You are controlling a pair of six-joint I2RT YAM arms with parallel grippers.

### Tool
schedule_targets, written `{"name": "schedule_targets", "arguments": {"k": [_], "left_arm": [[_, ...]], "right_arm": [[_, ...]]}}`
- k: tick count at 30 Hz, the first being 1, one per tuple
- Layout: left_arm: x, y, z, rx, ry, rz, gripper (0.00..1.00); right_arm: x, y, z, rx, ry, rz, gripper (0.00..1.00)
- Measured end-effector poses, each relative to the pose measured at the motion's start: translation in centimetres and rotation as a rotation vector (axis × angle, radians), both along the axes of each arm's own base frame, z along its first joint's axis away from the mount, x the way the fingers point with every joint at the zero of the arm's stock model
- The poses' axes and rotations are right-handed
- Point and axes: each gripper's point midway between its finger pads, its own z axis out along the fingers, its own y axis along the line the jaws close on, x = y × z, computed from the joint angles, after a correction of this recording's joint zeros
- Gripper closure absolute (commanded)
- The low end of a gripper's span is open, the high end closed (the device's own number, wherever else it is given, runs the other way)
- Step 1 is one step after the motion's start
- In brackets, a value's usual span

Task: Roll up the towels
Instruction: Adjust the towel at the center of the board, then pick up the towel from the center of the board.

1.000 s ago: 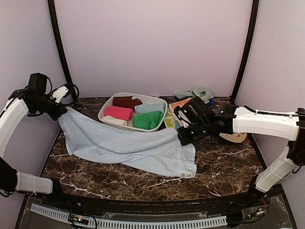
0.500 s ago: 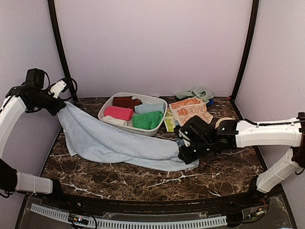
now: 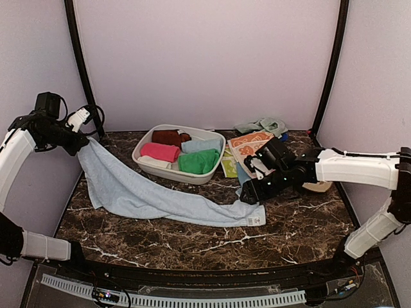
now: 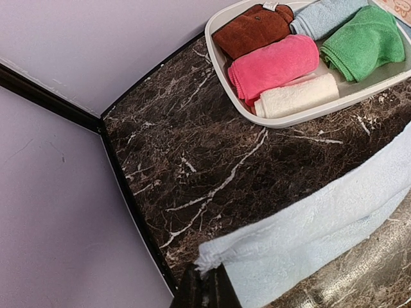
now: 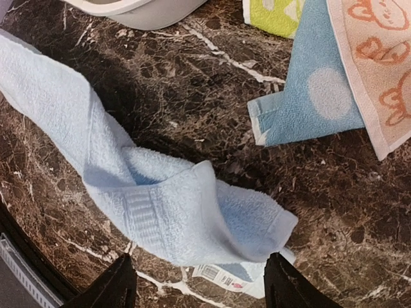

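A loose towel corner (image 5: 204, 172) is folded over the towel's crumpled end, so the pale blue towel (image 3: 167, 204) will spread into a wide sheet once I raise that corner.
A large pale blue towel (image 3: 160, 196) stretches across the marble table from upper left to lower right. My left gripper (image 3: 80, 146) is shut on its top left corner and holds that corner above the table; in the left wrist view the corner (image 4: 215, 256) sits pinched between the shut jaws. The towel's right end (image 5: 173, 212) lies crumpled on the table with its label showing. My right gripper (image 3: 252, 192) hovers just above that end, open, its fingers (image 5: 119, 285) on either side with nothing between them.
A white basin (image 3: 144, 160) at the back holds rolled towels: brown (image 3: 170, 136), pink (image 3: 160, 152), green (image 3: 198, 162), pale blue and cream. Flat printed towels (image 3: 253, 146) lie right of it, a blue dotted one (image 5: 321, 96) nearest. A tan disc (image 3: 318, 186) lies behind the right arm.
My right gripper carried the towel's right end down to the table, opened and let it go, then drew back a little. The left gripper kept its grip and barely moved.
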Motion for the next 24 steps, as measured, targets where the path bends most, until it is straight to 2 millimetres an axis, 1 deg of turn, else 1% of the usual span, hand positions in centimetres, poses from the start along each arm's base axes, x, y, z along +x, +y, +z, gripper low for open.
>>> {"name": "schedule_targets", "arguments": {"k": [2,5,9,11,13,17,21,24], "left_arm": [[0.0,0.0,0.0,0.0,0.0,0.0,1.0],[0.0,0.0,-0.1,0.0,0.002,0.0,1.0],[0.1,0.0,-0.2,-0.001,0.007,-0.001,1.0],[0.1,0.0,-0.3,-0.001,0.009,-0.001,1.0],[0.2,0.0,-0.3,-0.001,0.01,0.0,1.0],[0.2,0.0,-0.3,-0.001,0.011,0.0,1.0],[0.2,0.0,-0.3,0.001,0.01,-0.001,1.0],[0.2,0.0,-0.3,0.003,0.011,-0.003,1.0]], "right_arm": [[1.1,0.0,-0.2,-0.001,0.005,0.0,0.33],[2.4,0.5,-1.1,-0.022,0.021,0.025,0.34],[3.8,2.1,-2.4,-0.045,0.046,0.077,0.35],[4.2,2.8,-3.1,-0.05,0.061,0.106,0.37],[4.1,2.9,-3.8,-0.055,0.082,0.125,0.42],[3.6,2.5,-5.1,-0.062,0.141,0.149,0.52],[3.0,2.9,-4.8,-0.023,0.168,0.167,0.62],[2.4,3.2,-4.4,0.01,0.186,0.177,0.63]]}}
